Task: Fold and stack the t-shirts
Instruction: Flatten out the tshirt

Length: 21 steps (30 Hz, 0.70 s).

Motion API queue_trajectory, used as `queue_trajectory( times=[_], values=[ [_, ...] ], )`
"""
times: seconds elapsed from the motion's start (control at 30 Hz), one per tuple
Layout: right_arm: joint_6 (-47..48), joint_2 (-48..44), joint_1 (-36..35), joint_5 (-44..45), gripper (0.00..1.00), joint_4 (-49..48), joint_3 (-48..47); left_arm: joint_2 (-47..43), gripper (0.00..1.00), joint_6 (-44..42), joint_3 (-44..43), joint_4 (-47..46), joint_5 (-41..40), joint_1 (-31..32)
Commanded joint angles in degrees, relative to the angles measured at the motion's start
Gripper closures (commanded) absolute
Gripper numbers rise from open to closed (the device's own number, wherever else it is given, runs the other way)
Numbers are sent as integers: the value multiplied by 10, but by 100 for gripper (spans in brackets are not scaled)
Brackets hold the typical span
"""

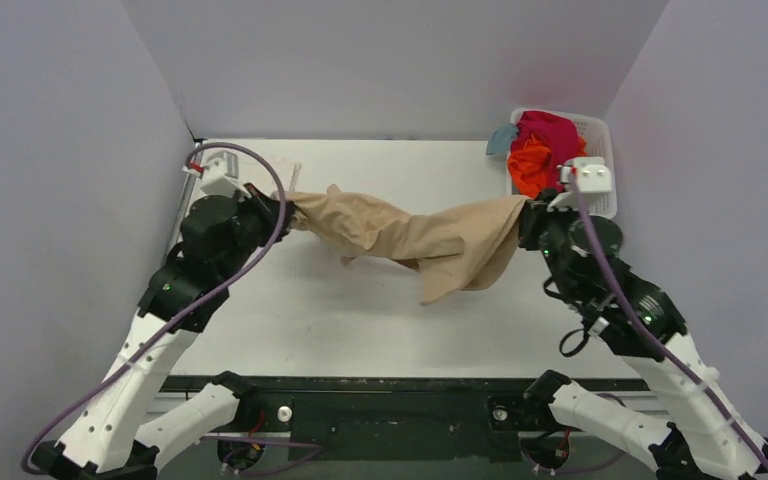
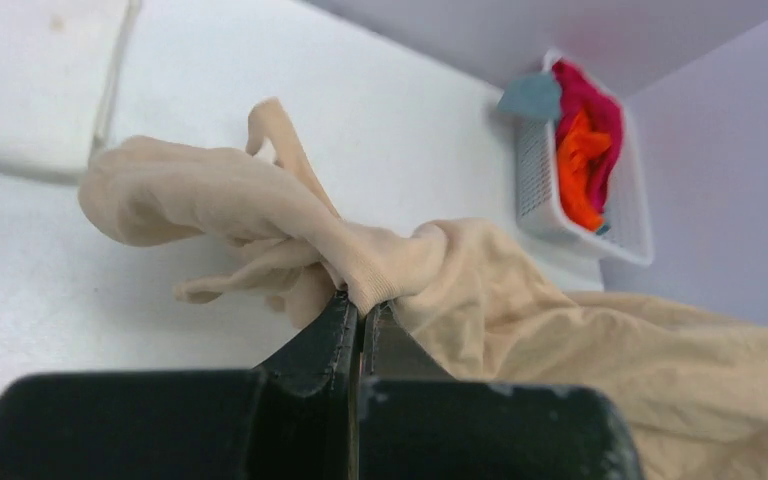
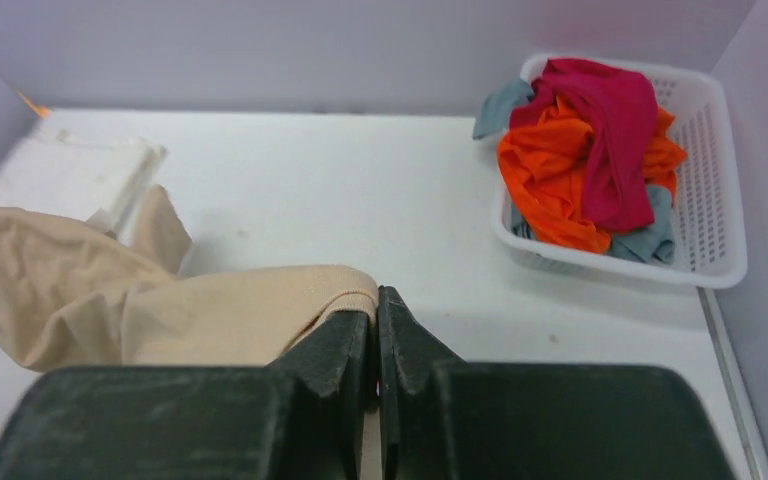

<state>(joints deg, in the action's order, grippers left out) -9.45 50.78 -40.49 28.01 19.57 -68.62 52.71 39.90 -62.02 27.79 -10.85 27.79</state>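
Note:
Next, my left gripper goes up and pulls away from my right gripper before it lays the tan t-shirt down, because the tan t-shirt sags bunched between my grippers.
A tan t-shirt hangs stretched between my two grippers above the white table, sagging and bunched in the middle. My left gripper is shut on its left end; the left wrist view shows the cloth pinched at the fingertips. My right gripper is shut on its right hem. A cream-white t-shirt lies folded at the far left. Magenta, orange and teal t-shirts are piled in the basket.
A white plastic mesh basket stands at the far right corner, against the right wall; it also shows in the right wrist view. Grey walls close in the table on three sides.

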Motion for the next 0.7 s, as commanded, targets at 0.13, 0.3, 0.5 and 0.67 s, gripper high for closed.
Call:
queue_trajectory(
  times=[0.13, 0.3, 0.5, 0.67],
  values=[
    [-25, -57, 0, -98, 100, 32, -138, -78, 100, -80, -207, 80, -58, -2],
    [-11, -75, 0, -120, 100, 36, -184, -105, 100, -87, -254, 90, -50, -2],
    [-5, -63, 0, -108, 100, 43, -198, -99, 100, -99, -267, 88, -32, -2],
    [-6, -36, 1, -32, 100, 47, -202, -53, 100, -113, -291, 94, -73, -2]
  ],
)
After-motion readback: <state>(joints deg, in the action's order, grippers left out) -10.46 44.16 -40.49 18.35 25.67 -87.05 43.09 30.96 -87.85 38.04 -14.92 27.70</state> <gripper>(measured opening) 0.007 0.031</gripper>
